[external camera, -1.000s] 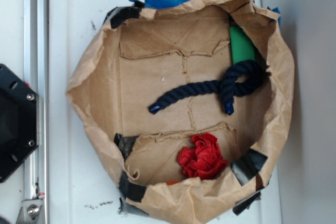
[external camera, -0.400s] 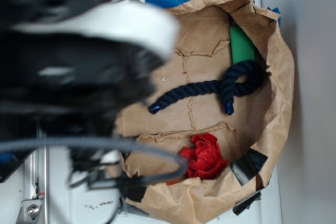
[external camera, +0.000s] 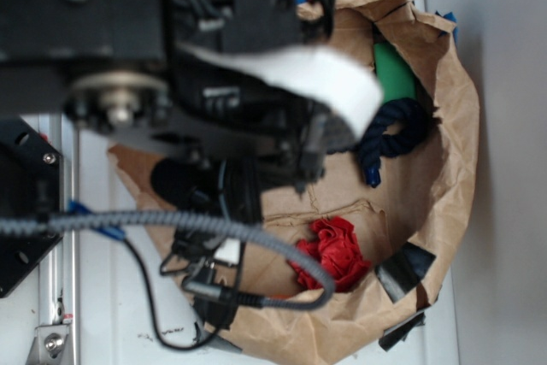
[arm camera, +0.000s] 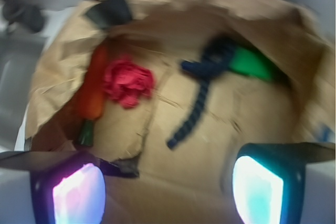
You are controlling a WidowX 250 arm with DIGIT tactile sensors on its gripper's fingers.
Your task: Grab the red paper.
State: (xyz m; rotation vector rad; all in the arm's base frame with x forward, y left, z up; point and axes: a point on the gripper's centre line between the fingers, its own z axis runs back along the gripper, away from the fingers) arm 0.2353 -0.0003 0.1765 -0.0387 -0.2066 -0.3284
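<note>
The red paper (external camera: 332,257) will stay bunched up and keep its shape when I lift it, because sharp creased folds (external camera: 335,235) stand up all over the wad.
The red paper (external camera: 335,250) is a crumpled wad lying at the near edge of the brown paper tray (external camera: 455,134). In the wrist view the red paper (arm camera: 127,81) sits up and to the left, well ahead of my gripper (arm camera: 168,192). The gripper is open, its glowing pads (arm camera: 79,192) wide apart with only bare tray floor between them. In the exterior view my arm (external camera: 214,83) hangs over the tray's left half and hides that part; the wad is not covered.
A dark blue rope (external camera: 389,136) (arm camera: 202,98) and a green cylinder (external camera: 393,70) (arm camera: 252,62) lie in the tray's far part. An orange carrot-like piece (arm camera: 92,90) lies right beside the red paper, against the tray wall (arm camera: 58,66). Black tape (external camera: 406,269) patches the rim.
The arm has swung in from the left and now hangs over the tray's left half. The red paper, rope and cylinder have not moved.
</note>
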